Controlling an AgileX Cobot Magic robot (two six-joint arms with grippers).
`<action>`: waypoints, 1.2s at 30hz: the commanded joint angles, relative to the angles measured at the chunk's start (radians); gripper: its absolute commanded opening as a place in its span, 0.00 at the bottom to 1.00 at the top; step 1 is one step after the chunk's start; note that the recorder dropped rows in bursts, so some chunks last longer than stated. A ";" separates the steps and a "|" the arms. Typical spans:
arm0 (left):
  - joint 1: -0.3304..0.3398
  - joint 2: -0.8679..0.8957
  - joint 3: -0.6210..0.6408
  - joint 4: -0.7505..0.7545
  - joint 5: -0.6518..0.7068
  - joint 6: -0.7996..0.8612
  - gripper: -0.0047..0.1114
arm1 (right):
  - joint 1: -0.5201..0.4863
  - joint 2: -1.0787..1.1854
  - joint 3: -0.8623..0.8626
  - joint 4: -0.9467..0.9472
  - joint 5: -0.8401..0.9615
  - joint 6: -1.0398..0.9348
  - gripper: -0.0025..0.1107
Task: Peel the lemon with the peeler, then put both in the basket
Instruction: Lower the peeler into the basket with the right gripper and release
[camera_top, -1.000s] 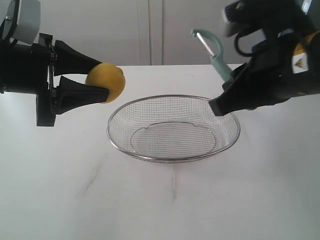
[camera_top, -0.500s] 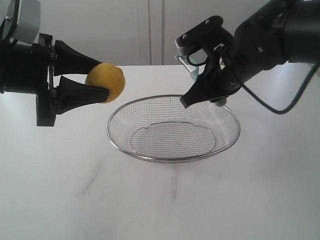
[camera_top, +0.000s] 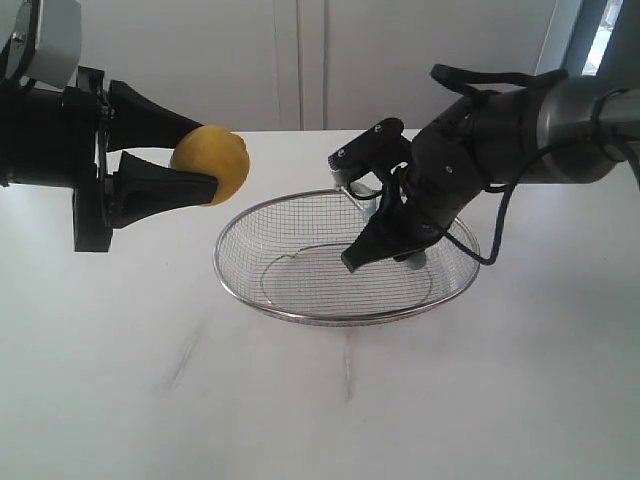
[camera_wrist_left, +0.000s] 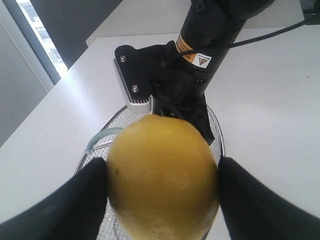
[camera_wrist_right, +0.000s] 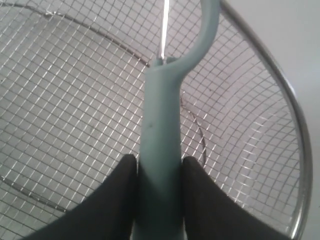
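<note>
The peeler's teal handle is above open mesh inside the basket's rim, so my right gripper goes on lowering it to the basket's mesh bottom (camera_top: 380, 285) and lets go there.
The yellow lemon (camera_top: 214, 164) (camera_wrist_left: 162, 175) hangs in the air to the left of the basket, and my left gripper (camera_top: 203, 156) (camera_wrist_left: 162, 172) is shut on it from both sides. The silver wire-mesh basket (camera_top: 300, 312) (camera_wrist_right: 286, 110) stands mid-table. My right gripper (camera_top: 376, 254) (camera_wrist_right: 159, 161) is down inside the basket's right half, shut on the teal handle of the peeler (camera_wrist_right: 160, 125) (camera_top: 413, 262). The peeler's hooked head and blade point out over the mesh floor. Part of the teal head (camera_wrist_left: 97, 137) shows behind the lemon.
The white table (camera_top: 320, 400) spreads round the basket. The right arm's black wrist and cable (camera_top: 470, 150) lean over the basket's far right rim. A white wall runs behind the table.
The right arm has swung down and leftward, carrying the peeler from above the basket's right rim into the basket. The left gripper and lemon have not moved.
</note>
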 joint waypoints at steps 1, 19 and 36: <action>-0.006 -0.011 0.005 -0.023 0.014 -0.007 0.04 | -0.008 0.024 -0.011 0.017 0.008 0.005 0.02; -0.006 -0.011 0.005 -0.023 0.014 -0.007 0.04 | -0.008 0.088 -0.011 0.042 -0.011 0.007 0.07; -0.006 -0.011 0.005 -0.023 0.006 -0.007 0.04 | -0.008 -0.089 -0.011 0.051 0.126 0.045 0.46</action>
